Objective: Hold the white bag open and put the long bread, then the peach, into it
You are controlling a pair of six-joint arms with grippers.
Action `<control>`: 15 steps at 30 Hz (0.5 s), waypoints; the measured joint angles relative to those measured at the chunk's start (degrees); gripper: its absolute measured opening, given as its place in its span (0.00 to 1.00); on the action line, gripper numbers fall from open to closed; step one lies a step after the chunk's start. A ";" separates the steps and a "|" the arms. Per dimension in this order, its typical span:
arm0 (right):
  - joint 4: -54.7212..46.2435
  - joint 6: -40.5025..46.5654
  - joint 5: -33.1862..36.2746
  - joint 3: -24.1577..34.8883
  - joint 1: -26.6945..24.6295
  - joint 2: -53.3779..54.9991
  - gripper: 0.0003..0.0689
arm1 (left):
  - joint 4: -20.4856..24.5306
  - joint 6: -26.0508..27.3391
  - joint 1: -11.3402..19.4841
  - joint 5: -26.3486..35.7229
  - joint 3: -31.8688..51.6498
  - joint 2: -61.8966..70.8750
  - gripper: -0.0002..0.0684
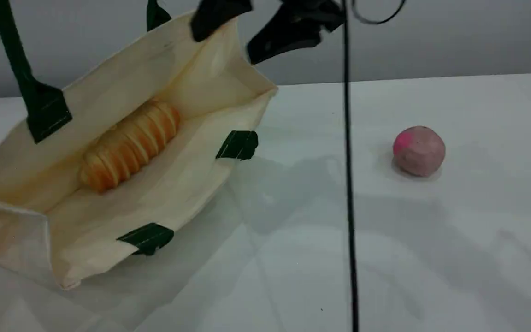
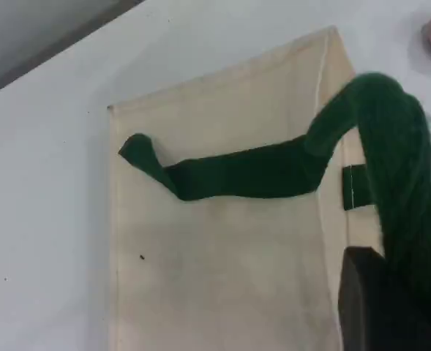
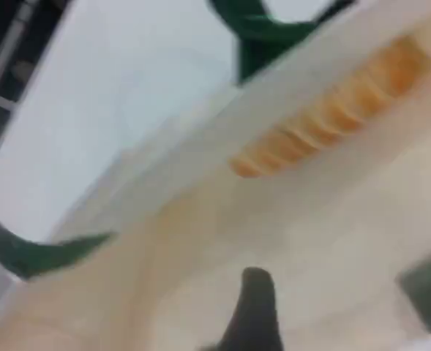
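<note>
I expect the bag's upper side to fold shut when I lower the green handle, because the green handle (image 1: 14,50) pulls tight on the white bag's upper side (image 1: 111,88).
The white bag (image 1: 187,170) lies at the table's left with its mouth held open toward the camera. Its green handle (image 1: 19,69) runs up out of the scene view. The long bread (image 1: 129,145) lies inside the bag, and the right wrist view shows the long bread (image 3: 332,121) there too. The peach (image 1: 418,151) sits alone on the table to the right, apart from the bag. My left gripper (image 2: 387,296) is shut on the green handle (image 2: 252,172). My right gripper (image 1: 256,23) hangs open above the bag's far corner, holding nothing.
A thin black cable (image 1: 349,193) hangs straight down through the scene view between the bag and the peach. The white table (image 1: 454,253) stretches bare in front of and right of the peach. A grey wall (image 1: 454,41) stands behind.
</note>
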 joint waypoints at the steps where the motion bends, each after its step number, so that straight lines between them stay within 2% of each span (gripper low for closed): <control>1: -2.61 1.56 0.80 0.00 -0.49 -0.45 0.83 | 0.00 0.00 0.00 0.00 0.00 0.00 0.13; 9: -22.44 14.67 2.83 0.00 -5.09 -1.87 0.83 | 0.05 0.00 0.00 0.00 0.00 0.00 0.13; 15: -36.22 22.12 0.41 0.00 -6.37 -1.75 0.83 | -0.18 0.05 0.00 0.00 0.00 0.00 0.13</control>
